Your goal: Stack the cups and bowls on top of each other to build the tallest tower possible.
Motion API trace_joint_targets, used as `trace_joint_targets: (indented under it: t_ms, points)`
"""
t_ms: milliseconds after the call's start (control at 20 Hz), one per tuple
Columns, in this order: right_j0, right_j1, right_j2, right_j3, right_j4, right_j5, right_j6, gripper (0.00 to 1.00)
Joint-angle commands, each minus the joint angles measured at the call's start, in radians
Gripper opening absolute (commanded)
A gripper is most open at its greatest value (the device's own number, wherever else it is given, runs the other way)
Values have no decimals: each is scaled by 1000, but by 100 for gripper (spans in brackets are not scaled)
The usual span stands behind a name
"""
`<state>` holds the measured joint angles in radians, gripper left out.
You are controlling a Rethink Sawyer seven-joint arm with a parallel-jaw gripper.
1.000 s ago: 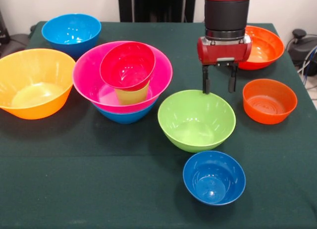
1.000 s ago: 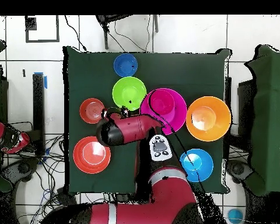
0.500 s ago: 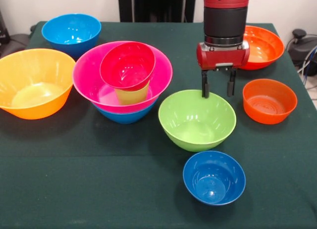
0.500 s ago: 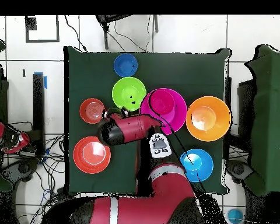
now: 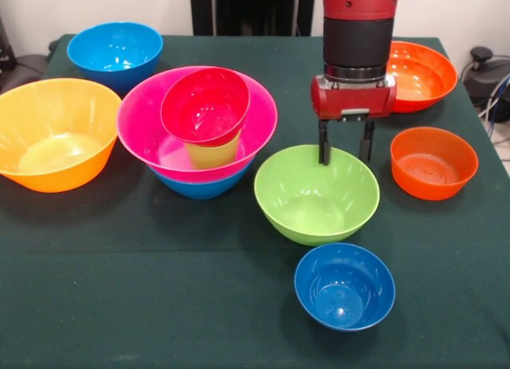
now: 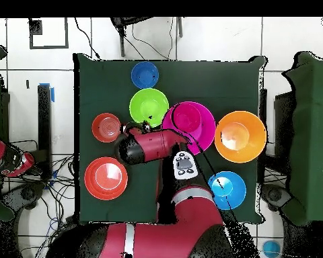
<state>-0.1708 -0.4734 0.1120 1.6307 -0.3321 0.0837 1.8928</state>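
Note:
I expect the wide green bowl (image 5: pixel 317 195) to tip and its opposite side to dip when I lift it, because my gripper's fingers hang at the green bowl's rim (image 5: pixel 325 155), away from the bowl's middle.
My gripper (image 5: pixel 344 158) is open and empty, its two fingers hanging at the far rim of the green bowl (image 5: pixel 316 195), which stands alone on the table. To its left is the tower: a medium blue bowl (image 5: pixel 199 186) under the large pink bowl (image 5: pixel 151 122), the yellow cup (image 5: pixel 211 155) upright inside the pink bowl, and the small crimson bowl (image 5: pixel 205 106) tilted on the cup. In the overhead view my arm (image 6: pixel 140 146) covers the gripper, beside the green bowl (image 6: pixel 149 106) and the pink bowl (image 6: pixel 198 131).
A large orange bowl (image 5: pixel 56 134) sits at the left, a blue bowl (image 5: pixel 115 54) at the far left. A red-orange bowl (image 5: pixel 426 74) and a smaller orange bowl (image 5: pixel 434 163) stand at the right. A small blue bowl (image 5: pixel 344 286) is in front.
My gripper has moved a little left and lower in the front view, closer over the green bowl's far rim. The bowls and cup have not moved.

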Motion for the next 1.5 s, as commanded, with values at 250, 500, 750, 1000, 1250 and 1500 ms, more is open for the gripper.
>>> trace_joint_targets:
  t_ms: [250,500,750,1000,1250,1500]
  points:
    - [43,104,-19,-107,-48,-28,50,100]
    - [43,146,-21,-125,-46,-31,50,100]
    - [63,153,-32,-141,-25,-30,72,100]
    - [78,155,-46,-149,-16,-21,81,0]
    - [77,150,-44,-145,-18,-27,78,0]
    - [78,151,-37,-154,-11,-10,70,0]
